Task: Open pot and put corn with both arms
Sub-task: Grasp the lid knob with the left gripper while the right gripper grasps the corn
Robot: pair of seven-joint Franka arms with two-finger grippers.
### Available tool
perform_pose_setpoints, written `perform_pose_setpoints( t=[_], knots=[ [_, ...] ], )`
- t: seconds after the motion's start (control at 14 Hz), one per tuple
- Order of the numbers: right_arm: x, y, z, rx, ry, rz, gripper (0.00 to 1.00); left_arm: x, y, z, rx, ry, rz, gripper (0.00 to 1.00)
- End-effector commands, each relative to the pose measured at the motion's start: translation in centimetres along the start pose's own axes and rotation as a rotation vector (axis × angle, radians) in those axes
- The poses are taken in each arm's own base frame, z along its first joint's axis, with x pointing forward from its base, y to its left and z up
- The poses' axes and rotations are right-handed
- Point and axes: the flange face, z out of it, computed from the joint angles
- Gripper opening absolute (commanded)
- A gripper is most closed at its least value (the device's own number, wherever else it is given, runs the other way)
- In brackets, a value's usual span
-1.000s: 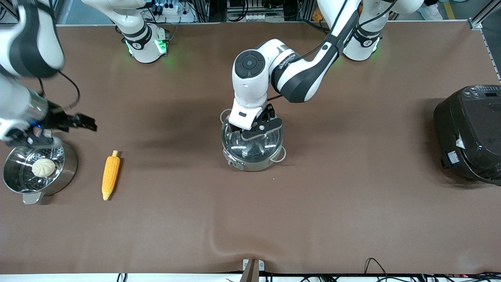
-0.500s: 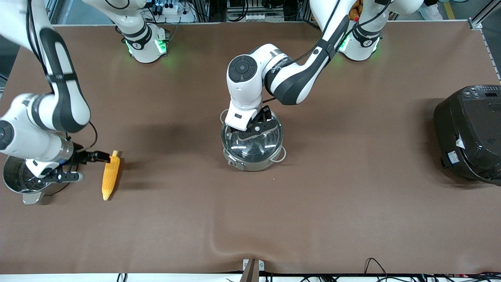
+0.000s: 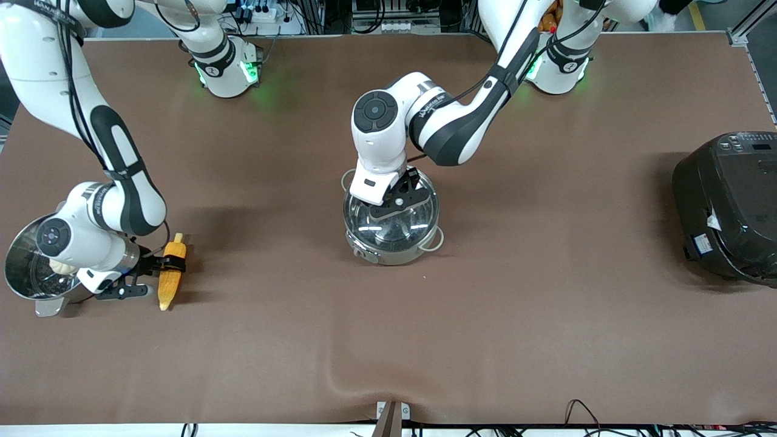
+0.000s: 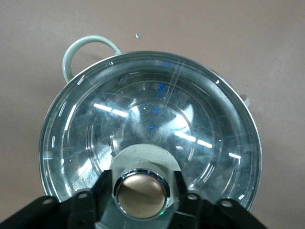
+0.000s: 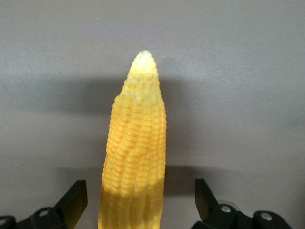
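Observation:
The glass lid (image 3: 387, 229) lets me see only shiny steel, so I should expect to find an empty steel pot (image 3: 386, 252) when I lift the lid for the corn.
The steel pot (image 3: 388, 254) stands mid-table with its glass lid (image 3: 397, 226) on. My left gripper (image 3: 393, 203) is over the lid, shut on the coppery knob (image 4: 141, 196). In the left wrist view the left gripper (image 4: 142, 191) has a black finger against each side of the knob. The corn (image 3: 168, 290) lies on the table toward the right arm's end. My right gripper (image 3: 172, 264) is down at the corn's thicker half and open. In the right wrist view the right gripper (image 5: 140, 200) straddles the corn (image 5: 136, 143) with a gap on each side.
A steamer pot (image 3: 24, 282) with a white bun stands beside the corn, partly under the right arm. A big black cooker (image 3: 728, 206) sits at the left arm's end. Two pale pot handles stick out from the rim.
My right arm has swung from over the steamer pot down to the corn, and its open fingers now straddle it. My left gripper has stayed at the lid knob.

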Motion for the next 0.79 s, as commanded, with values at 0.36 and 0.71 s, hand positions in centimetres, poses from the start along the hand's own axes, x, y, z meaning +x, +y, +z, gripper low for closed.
perform_pose_setpoints(
  t=[0.36,0.71],
  knots=[
    [0.6,-0.1,0.3,-0.001,-0.007,-0.027,0.33,0.0,0.3,0.5,0.015,0.009,-0.003,0.0],
    [0.6,0.0,0.1,0.0,-0.009,-0.122,0.0,0.8,-1.5,-4.6,0.02,0.002,0.005,0.0]
  ],
)
